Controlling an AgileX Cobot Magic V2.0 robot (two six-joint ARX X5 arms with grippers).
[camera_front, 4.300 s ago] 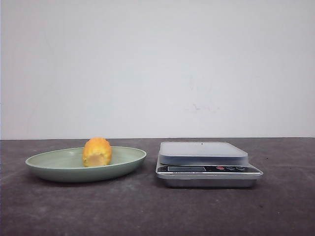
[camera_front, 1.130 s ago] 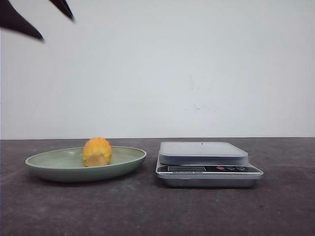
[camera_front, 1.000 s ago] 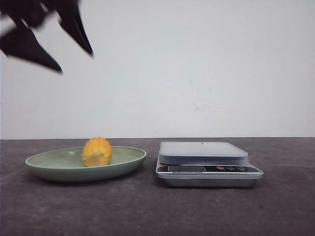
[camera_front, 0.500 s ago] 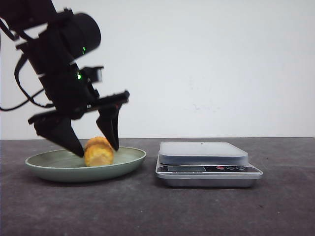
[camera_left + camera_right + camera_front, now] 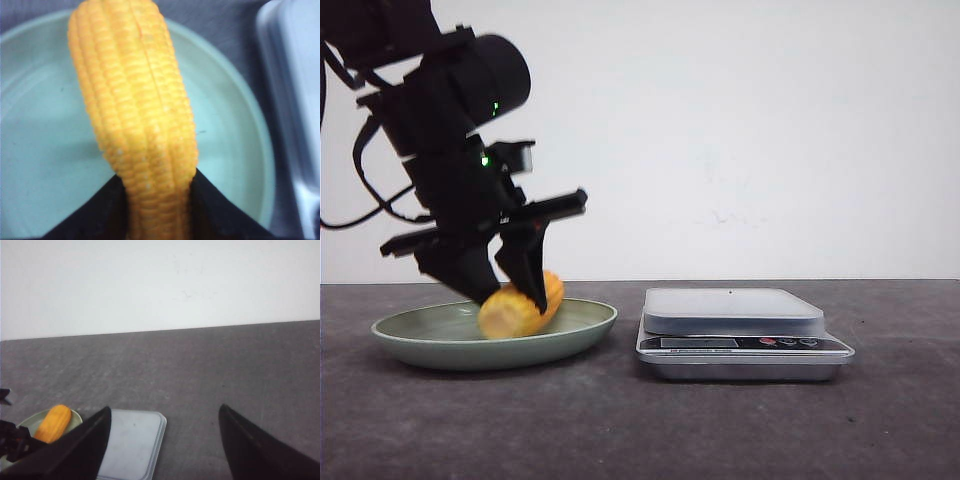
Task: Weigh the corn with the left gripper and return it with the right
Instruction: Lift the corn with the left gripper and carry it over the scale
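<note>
My left gripper's fingers hold both sides of the corn (image 5: 507, 314) and the scale's grey platform (image 5: 733, 304) is clear, so I should carry the corn next until it sits there.
The corn (image 5: 520, 308) is a yellow-orange cob piece held tilted over the green plate (image 5: 582, 324), its lower end close to the plate's surface. My left gripper (image 5: 515, 300) is shut on the corn, one black finger on each side. In the left wrist view the corn (image 5: 135, 115) fills the middle, with my left gripper (image 5: 156, 180) pinching its near end above the plate (image 5: 45, 150). My right gripper (image 5: 164, 409) is open and empty, high above the scale (image 5: 132, 440). It is out of the front view. The corn (image 5: 54, 422) also shows small in the right wrist view.
A silver kitchen scale (image 5: 735, 310) with a flat grey platform stands just right of the plate on the dark table. Its edge shows in the left wrist view (image 5: 295, 100). A white wall is behind.
The left arm came down from the upper left onto the plate. Its fingers have closed on the corn, which now sits tilted with its right end raised.
</note>
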